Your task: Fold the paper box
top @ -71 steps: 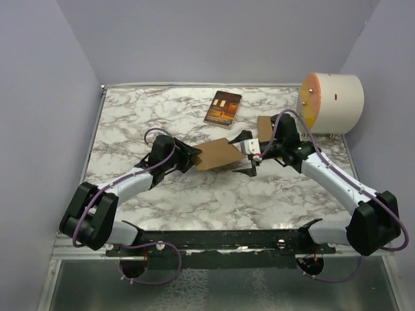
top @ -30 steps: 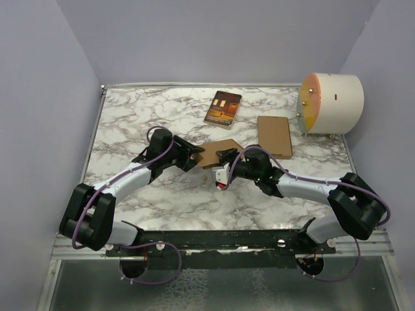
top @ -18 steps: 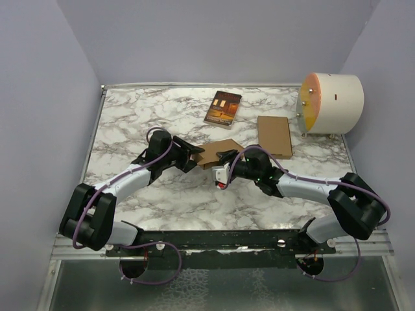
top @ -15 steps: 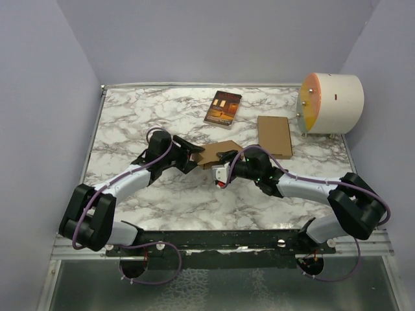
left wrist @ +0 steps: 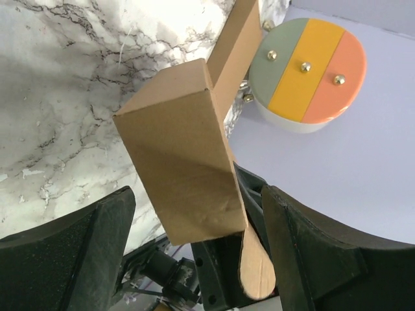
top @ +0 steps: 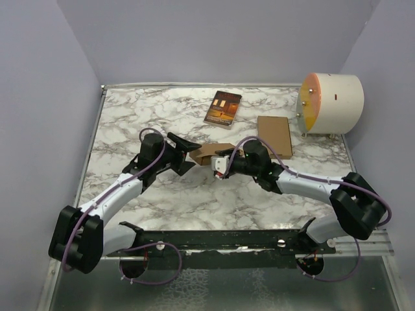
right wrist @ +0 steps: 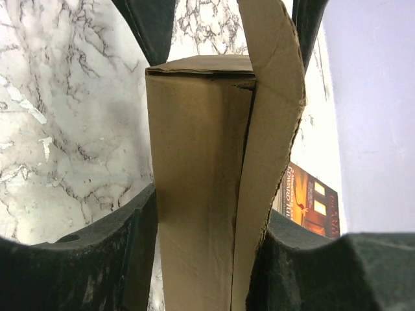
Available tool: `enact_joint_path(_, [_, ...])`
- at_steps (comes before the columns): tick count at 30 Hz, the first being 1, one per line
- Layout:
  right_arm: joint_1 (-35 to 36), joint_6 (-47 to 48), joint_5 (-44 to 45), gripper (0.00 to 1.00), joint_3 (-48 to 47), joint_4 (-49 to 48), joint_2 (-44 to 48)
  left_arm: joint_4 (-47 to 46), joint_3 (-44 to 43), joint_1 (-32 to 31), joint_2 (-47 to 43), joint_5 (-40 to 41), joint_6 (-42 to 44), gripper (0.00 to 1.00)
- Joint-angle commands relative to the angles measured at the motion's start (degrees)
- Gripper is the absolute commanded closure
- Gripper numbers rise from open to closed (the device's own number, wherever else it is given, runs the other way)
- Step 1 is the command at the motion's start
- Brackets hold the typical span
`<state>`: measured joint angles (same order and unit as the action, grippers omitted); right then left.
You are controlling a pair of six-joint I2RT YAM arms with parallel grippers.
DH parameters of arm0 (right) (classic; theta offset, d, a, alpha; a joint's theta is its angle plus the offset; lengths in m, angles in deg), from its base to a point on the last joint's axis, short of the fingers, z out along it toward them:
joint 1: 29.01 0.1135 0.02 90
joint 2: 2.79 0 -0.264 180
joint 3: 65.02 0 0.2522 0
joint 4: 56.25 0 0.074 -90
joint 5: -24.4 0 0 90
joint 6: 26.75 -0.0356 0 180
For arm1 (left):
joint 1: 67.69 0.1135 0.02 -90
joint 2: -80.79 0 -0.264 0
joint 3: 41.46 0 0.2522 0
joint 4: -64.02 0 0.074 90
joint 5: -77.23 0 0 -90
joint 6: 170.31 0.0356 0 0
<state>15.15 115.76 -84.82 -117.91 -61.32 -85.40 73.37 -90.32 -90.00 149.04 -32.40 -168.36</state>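
The paper box (right wrist: 198, 142) is closed at the end facing my left gripper, but its loose flap (right wrist: 273, 97) is standing open. Next, I turn the paper box with my right gripper and put it down flat.
The paper box (top: 209, 153) is a small slim brown carton held above the middle of the table, one loose flap running along its side (right wrist: 272, 129). My right gripper (top: 220, 161) is shut on it, both fingers (right wrist: 97, 259) pressed against its long sides (right wrist: 198, 194). In the left wrist view its other end (left wrist: 185, 162) sits between my left gripper's (left wrist: 198, 259) fingers (left wrist: 71, 259), with a gap on the left side and a rounded tab close to the right finger. The left gripper (top: 186, 153) stands open.
A dark red-brown book (top: 223, 108) lies at the back of the marble table (top: 162, 201). A bigger slim brown carton (top: 274, 136) lies to its right. A white drum with a striped face (top: 331, 102) stands at the back right corner.
My left gripper has opened wide and let go of the paper box. The right gripper has come down and closed on the box.
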Motion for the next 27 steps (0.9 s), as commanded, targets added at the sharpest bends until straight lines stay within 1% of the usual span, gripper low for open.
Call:
enact_joint_path(1, [-1.8,-5.9,-3.9,0.60,-3.2,2.2,0.5,3.9,0.4,0.6,-5.4,3.6,1.8,0.18])
enact_joint_path(8, [-4.8,-12.7,-7.6,0.60,-6.2,5.0,0.6,8.6,-0.2,0.8,-11.6,7.5,4.7,0.18])
enact_joint_path(12, [-8.0,-19.4,-12.0,0.60,-8.8,7.6,1.0,9.0,0.5,0.9,-15.1,10.5,9.6,0.18])
enact_joint_path(15, [-10.8,-26.1,-16.6,0.61,-12.6,11.4,0.4,4.5,3.4,1.0,-17.1,11.3,13.3,0.18])
enact_joint_path(21, [-17.3,-40.8,-28.2,0.61,-21.1,17.2,-2.6,-11.2,10.5,1.2,-20.4,8.2,25.3,0.17])
enact_joint_path(24, [-21.0,-49.7,-36.3,0.61,-25.2,19.1,-5.9,-13.1,11.6,1.2,-21.3,7.3,30.2,0.16])
enact_joint_path(27, [-23.3,-58.2,-42.9,0.61,-28.9,21.0,-9.8,-13.0,12.2,1.2,-21.7,6.9,33.8,0.16])
